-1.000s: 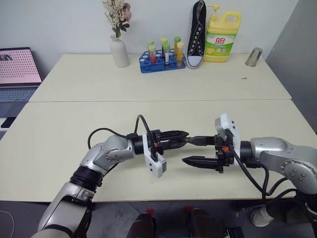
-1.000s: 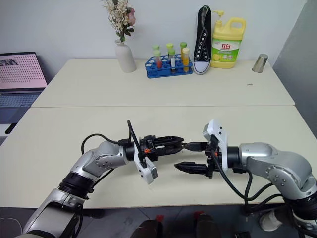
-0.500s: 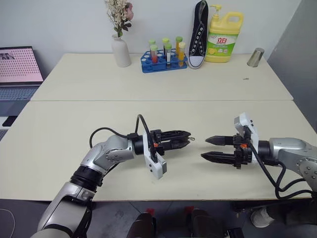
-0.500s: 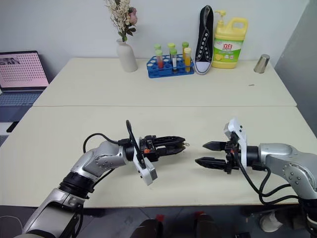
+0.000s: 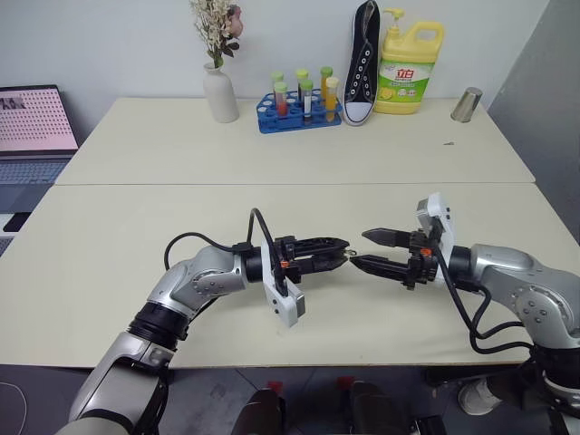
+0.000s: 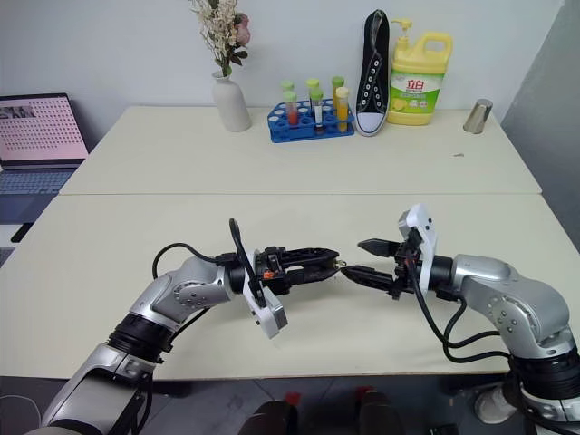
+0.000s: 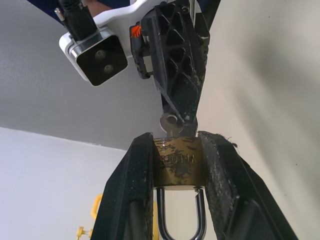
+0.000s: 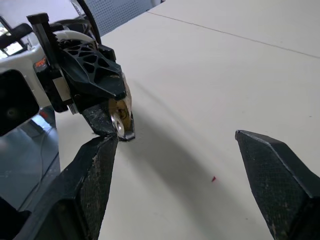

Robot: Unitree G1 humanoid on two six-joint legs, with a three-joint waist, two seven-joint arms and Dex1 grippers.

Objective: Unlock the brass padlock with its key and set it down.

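Note:
The shackle [image 7: 161,213] is tucked between the fingers of my left gripper, so my right gripper should grab the padlock's gold body [image 7: 178,161] before my left gripper swings the shackle open.
My left gripper [image 5: 340,254] points level toward the right and is shut on the brass padlock [image 7: 177,161]. The padlock's gold body is clamped between the fingers, with its silvery shackle [image 7: 179,220] running back toward the wrist. The key [image 7: 169,121] sticks out of the padlock's front end, and its small round silvery head also shows in the right wrist view [image 8: 118,121]. My right gripper [image 5: 360,249] faces it, open wide. One of its fingers [image 8: 97,165] has its tip right beside the key's head; I cannot tell whether they touch.
Along the table's far edge stand a white vase with dried flowers [image 5: 219,92], a blue rack of tubes [image 5: 299,113], a black shoe on end [image 5: 360,59], a yellow detergent bottle [image 5: 408,68] and a metal cup [image 5: 466,104]. A laptop [image 5: 32,122] sits far left.
My right gripper was at the left gripper's tip, drew away to the right, and is now back close to the key, still open. The left gripper kept still.

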